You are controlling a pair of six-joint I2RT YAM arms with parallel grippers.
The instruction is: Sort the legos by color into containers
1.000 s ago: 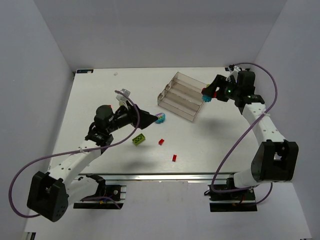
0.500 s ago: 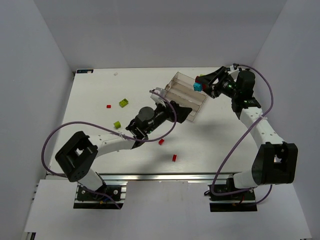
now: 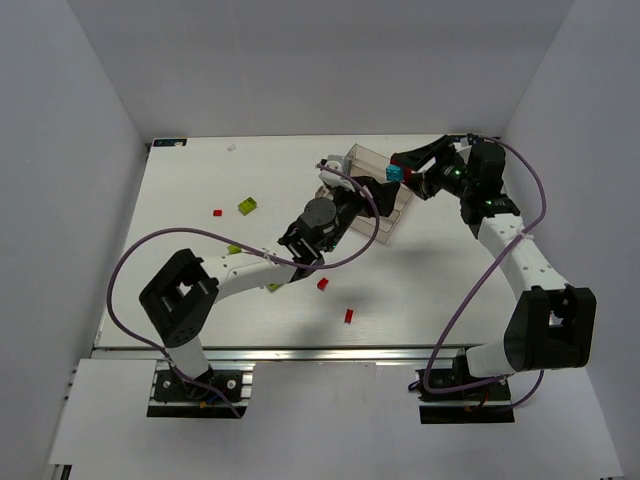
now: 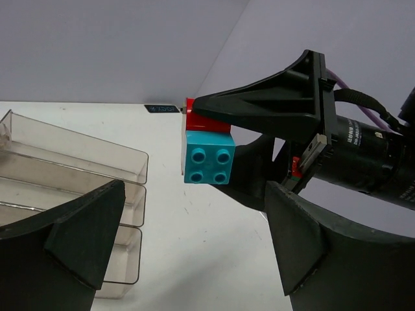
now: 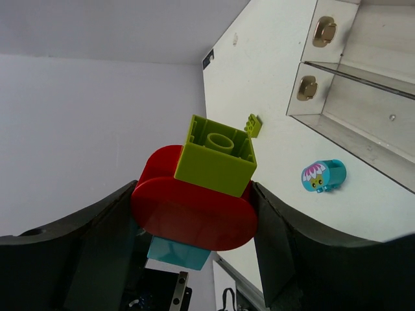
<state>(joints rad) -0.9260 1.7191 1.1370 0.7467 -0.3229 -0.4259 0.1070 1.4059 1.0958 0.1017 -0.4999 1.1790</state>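
The robot's right gripper holds the red piece (image 4: 206, 123) and leaves the cyan brick (image 4: 209, 157) free, so its left gripper should keep moving forward until its open fingers straddle the cyan brick.
My right gripper (image 3: 400, 172) is shut on a stack of legos and holds it in the air over the right end of the clear tray (image 3: 352, 162). In the right wrist view the stack is a lime brick (image 5: 217, 155), a red rounded piece (image 5: 194, 210) and a cyan brick (image 5: 178, 253). My left gripper (image 3: 366, 198) is open and empty over the tray, facing the stack. In the left wrist view the cyan brick (image 4: 209, 157) hangs ahead of it, under the red piece (image 4: 206, 120). A cyan brick with a magenta flower (image 5: 323, 175) lies on the table beside the tray (image 5: 363, 84).
Two lime bricks (image 3: 247, 206) (image 3: 233, 249) and a small red brick (image 3: 218, 212) lie at the left. Two more small red bricks (image 3: 322, 284) (image 3: 348, 315) lie near the front. The left arm stretches across the table's middle. White walls enclose the table.
My left arm has swung from the table's left-middle to the tray, and its open gripper now faces the stack. My right gripper has moved the stack left and up over the tray's end.
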